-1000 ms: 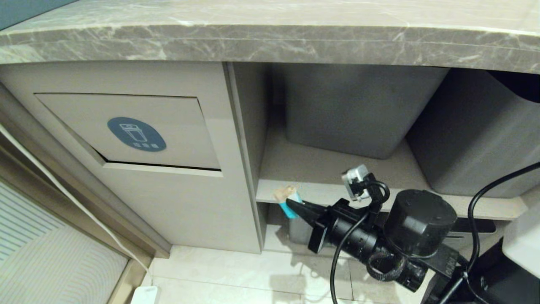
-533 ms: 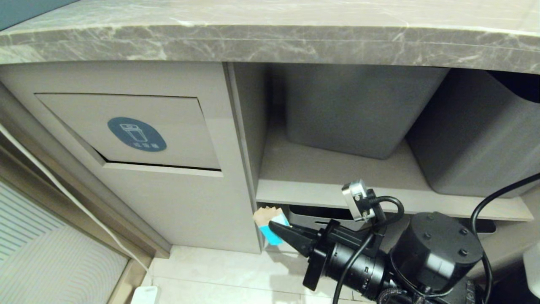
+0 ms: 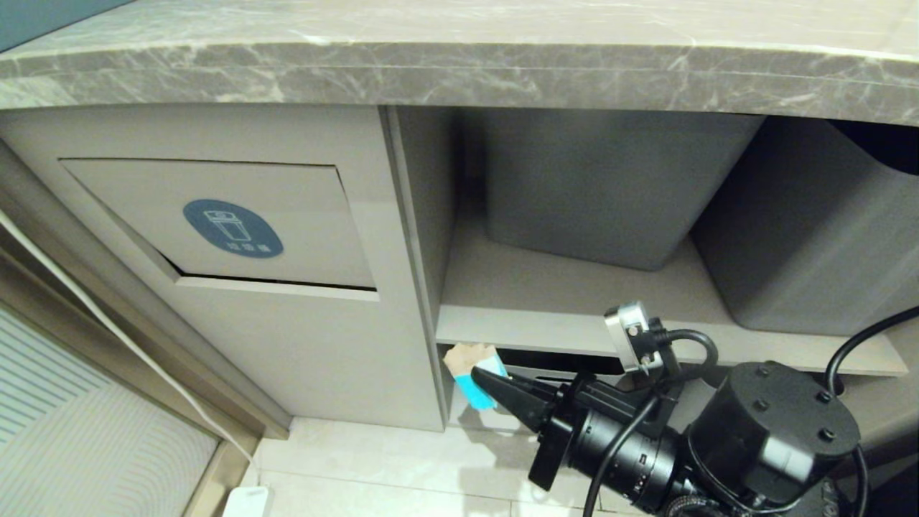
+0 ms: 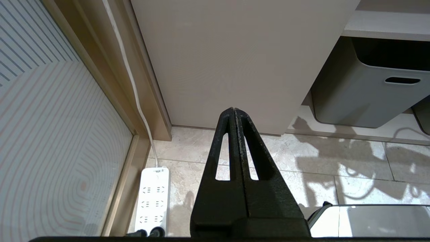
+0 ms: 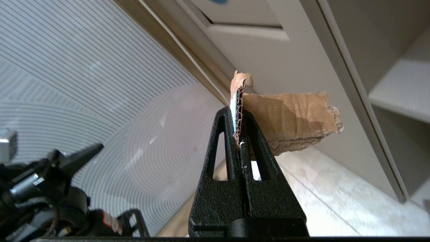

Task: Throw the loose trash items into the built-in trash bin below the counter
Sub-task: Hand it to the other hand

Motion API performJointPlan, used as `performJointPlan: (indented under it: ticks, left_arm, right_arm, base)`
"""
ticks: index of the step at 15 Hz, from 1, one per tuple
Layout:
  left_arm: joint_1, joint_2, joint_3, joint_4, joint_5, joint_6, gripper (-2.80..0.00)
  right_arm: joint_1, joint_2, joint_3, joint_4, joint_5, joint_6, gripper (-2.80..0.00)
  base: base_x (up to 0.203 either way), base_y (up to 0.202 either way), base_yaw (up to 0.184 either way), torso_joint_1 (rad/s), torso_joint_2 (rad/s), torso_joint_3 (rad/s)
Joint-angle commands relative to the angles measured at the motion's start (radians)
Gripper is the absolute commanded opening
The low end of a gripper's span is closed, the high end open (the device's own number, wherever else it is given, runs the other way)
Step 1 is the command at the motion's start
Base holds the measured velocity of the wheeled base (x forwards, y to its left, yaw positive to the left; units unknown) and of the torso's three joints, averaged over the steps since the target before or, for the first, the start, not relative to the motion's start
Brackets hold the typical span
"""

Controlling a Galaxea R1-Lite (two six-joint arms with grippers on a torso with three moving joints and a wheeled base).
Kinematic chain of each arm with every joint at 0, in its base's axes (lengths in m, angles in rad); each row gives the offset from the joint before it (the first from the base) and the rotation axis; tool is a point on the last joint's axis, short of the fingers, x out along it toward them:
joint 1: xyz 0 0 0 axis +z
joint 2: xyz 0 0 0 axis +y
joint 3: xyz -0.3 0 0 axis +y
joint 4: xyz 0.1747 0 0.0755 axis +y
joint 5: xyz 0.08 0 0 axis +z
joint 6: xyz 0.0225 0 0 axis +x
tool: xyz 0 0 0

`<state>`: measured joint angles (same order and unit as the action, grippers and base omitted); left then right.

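Observation:
The robot's right gripper holds the cardboard scrap, but the bin's swing flap (image 3: 230,227) is on the left gripper's side, so next the left gripper takes the scrap's brown end (image 3: 469,356).
My right gripper (image 3: 479,377) (image 5: 237,112) is shut on a torn brown cardboard scrap (image 3: 470,357) (image 5: 289,117) with a teal face, one of the loose trash items. It hangs low, just right of the beige cabinet front. The built-in trash bin (image 3: 230,224) shows as a rectangular swing flap with a blue oval sticker, up and to the left of the scrap. The grey marble counter (image 3: 459,72) runs across the top. My left gripper (image 4: 233,111) is shut on nothing and points at the floor by the cabinet's base.
Two grey plastic tubs (image 3: 610,187) stand on an open shelf (image 3: 546,301) right of the bin, another tub (image 4: 366,87) below it. A white power strip (image 4: 153,198) and its cable lie on the tiled floor at the left, beside a striped glass panel (image 3: 86,438).
My right gripper rose slightly with the scrap and shifted a little horizontally. The left gripper stays still.

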<state>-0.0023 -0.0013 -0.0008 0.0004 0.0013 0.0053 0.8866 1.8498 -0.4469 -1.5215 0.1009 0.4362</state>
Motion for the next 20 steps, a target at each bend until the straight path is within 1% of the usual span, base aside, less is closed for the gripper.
performJointPlan:
  ticks: [1, 2, 7, 8, 9, 10, 11, 12, 13, 14, 15, 16, 17, 18, 19, 20]
  left_arm:
    - [-0.001, -0.003, -0.001, 0.000, 0.000, 0.001, -2.80]
    - [-0.001, -0.003, -0.001, 0.000, 0.000, 0.001, 0.00]
    - [-0.001, -0.003, -0.007, -0.001, 0.001, 0.001, 0.00]
    - [-0.001, 0.000, -0.039, 0.001, -0.003, 0.003, 0.00]
    - [-0.001, 0.015, -0.089, 0.007, -0.013, 0.005, 0.00]
    - [-0.002, 0.064, -0.169, 0.011, -0.033, 0.001, 0.00]
    - [-0.005, 0.142, -0.247, 0.013, -0.056, -0.017, 0.00]
    - [-0.010, 0.255, -0.336, 0.015, -0.085, -0.051, 0.00]
    - [-0.017, 0.372, -0.420, 0.016, -0.127, -0.096, 0.00]
    - [-0.024, 0.484, -0.500, 0.018, -0.186, -0.156, 0.00]
    - [-0.031, 0.590, -0.560, 0.019, -0.275, -0.233, 0.00]
    - [-0.039, 0.676, -0.595, 0.020, -0.386, -0.304, 0.00]
    - [-0.049, 0.754, -0.607, 0.019, -0.497, -0.361, 0.00]
    - [-0.072, 0.815, -0.607, 0.015, -0.567, -0.396, 0.00]
    - [-0.127, 0.847, -0.600, 0.012, -0.601, -0.412, 0.00]
    - [-0.202, 0.864, -0.585, 0.009, -0.617, -0.405, 0.00]
  right_arm:
    - [0.000, -0.017, -0.013, -0.009, 0.002, 0.001, -2.80]
    - [0.001, -0.015, -0.012, -0.009, 0.005, -0.001, -2.80]
    - [0.005, -0.041, -0.014, -0.009, 0.027, 0.002, -2.80]
    - [0.006, -0.042, -0.014, -0.009, 0.028, 0.002, -2.80]
    - [0.014, -0.051, -0.008, -0.009, 0.030, 0.003, -2.80]
    - [0.014, -0.055, -0.011, -0.009, 0.030, 0.010, -2.80]
    - [0.014, -0.057, -0.013, -0.009, 0.031, 0.029, -2.80]
    - [0.014, -0.057, -0.016, -0.009, 0.034, 0.033, -2.80]
    - [0.015, -0.053, -0.027, -0.009, 0.035, 0.034, -2.80]
    - [0.015, -0.049, -0.037, -0.009, 0.036, 0.038, -2.80]
    - [0.014, -0.046, -0.055, -0.009, 0.056, 0.049, -2.80]
    - [0.014, -0.048, -0.058, -0.009, 0.087, 0.054, -2.80]
    - [0.014, -0.049, -0.064, -0.009, 0.116, 0.058, -2.80]
    - [0.014, -0.049, -0.075, -0.009, 0.135, 0.065, -2.80]
    - [0.015, -0.049, -0.080, -0.009, 0.154, 0.071, -2.80]
    - [0.014, -0.050, -0.082, -0.009, 0.168, 0.084, -2.80]
  base:
    - [0.000, 0.000, 0.000, 0.000, 0.00, 0.000]
    - [0.000, 0.000, 0.000, 0.000, 0.00, 0.000]
    - [0.000, 0.000, 0.000, 0.000, 0.00, 0.000]
    - [0.000, 0.000, 0.000, 0.000, 0.00, 0.000]
    - [0.000, 0.000, 0.000, 0.000, 0.00, 0.000]
    - [0.000, 0.000, 0.000, 0.000, 0.00, 0.000]
    - [0.000, 0.000, 0.000, 0.000, 0.00, 0.000]
    - [0.000, 0.000, 0.000, 0.000, 0.00, 0.000]
    - [0.000, 0.000, 0.000, 0.000, 0.00, 0.000]
    - [0.000, 0.000, 0.000, 0.000, 0.00, 0.000]
    - [0.000, 0.000, 0.000, 0.000, 0.00, 0.000]
    - [0.000, 0.000, 0.000, 0.000, 0.00, 0.000]
    - [0.000, 0.000, 0.000, 0.000, 0.00, 0.000]
    - [0.000, 0.000, 0.000, 0.000, 0.00, 0.000]
    - [0.000, 0.000, 0.000, 0.000, 0.00, 0.000]
    - [0.000, 0.000, 0.000, 0.000, 0.00, 0.000]
